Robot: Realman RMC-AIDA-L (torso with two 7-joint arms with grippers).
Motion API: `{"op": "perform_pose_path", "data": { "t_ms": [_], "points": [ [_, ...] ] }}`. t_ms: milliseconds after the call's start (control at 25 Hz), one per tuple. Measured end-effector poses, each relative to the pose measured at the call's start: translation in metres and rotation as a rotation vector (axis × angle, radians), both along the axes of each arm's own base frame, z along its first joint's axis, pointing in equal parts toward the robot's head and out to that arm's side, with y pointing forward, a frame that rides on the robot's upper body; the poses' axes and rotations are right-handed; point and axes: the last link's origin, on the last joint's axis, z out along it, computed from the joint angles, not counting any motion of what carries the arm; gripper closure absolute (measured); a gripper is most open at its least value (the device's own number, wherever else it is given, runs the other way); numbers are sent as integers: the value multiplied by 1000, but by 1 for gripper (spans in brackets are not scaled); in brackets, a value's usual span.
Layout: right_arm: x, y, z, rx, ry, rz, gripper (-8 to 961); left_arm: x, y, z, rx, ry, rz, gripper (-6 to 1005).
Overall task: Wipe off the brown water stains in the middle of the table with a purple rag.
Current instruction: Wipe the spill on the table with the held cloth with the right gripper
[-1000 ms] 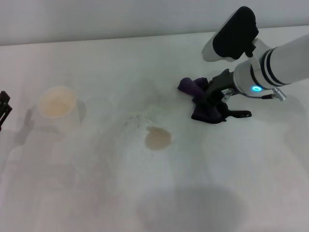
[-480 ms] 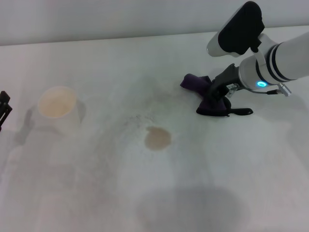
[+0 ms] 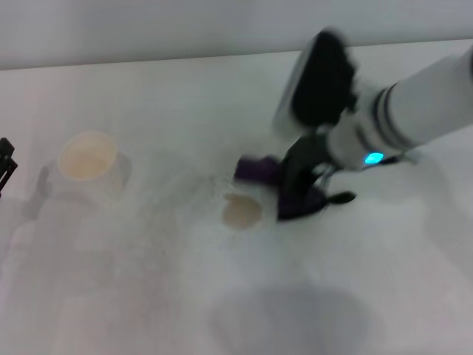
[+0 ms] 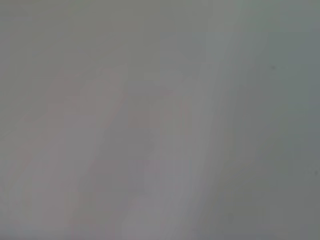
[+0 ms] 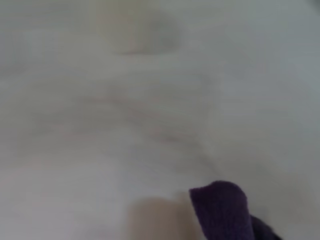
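Note:
My right gripper should wipe the purple rag over the brown water stain (image 3: 242, 212) toward the paper cup (image 3: 89, 159) and then back, because the stain lies uncovered beside the rag.
The brown water stain (image 3: 242, 211) is a small tan oval blot in the middle of the white table (image 3: 148, 296). My right gripper (image 3: 292, 194) is shut on the purple rag (image 3: 259, 170) and holds it low, just right of the stain; the rag's black loop (image 3: 338, 197) trails to the right. In the right wrist view the rag (image 5: 222, 210) shows next to the stain (image 5: 155, 217). My left gripper (image 3: 6, 166) is parked at the table's left edge. The left wrist view shows only blank table.
A white paper cup (image 3: 87, 161) with tan liquid stands at the left of the table; it shows faintly in the right wrist view (image 5: 135, 27). Faint grey speckles (image 3: 207, 185) lie just above and left of the stain.
My right arm has swept left and toward me, dragging the purple rag from the back right of the table to the stain's right edge. The left arm has not moved.

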Motion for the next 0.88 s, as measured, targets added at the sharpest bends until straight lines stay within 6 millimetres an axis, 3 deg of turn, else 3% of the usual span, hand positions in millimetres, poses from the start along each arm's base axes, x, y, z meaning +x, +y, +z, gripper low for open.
{"op": "perform_pose_path", "data": {
  "t_ms": [240, 400, 520, 640, 880],
  "points": [
    [-30, -34, -48, -195, -14, 128, 846, 1, 1, -1, 1, -4, 0, 111],
    [-43, -45, -66, -247, 10, 194, 847, 0, 0, -1, 3, -5, 4, 112],
    [-42, -46, -73, -252, 6, 223, 847, 1, 0, -1, 3, -6, 3, 112],
    [-35, -33, -70, -195, 9, 200, 847, 1, 1, -1, 3, -6, 1, 112],
    [-6, 9, -35, -11, 48, 46, 847, 2, 3, 0, 6, -7, -4, 112]
  ]
}}
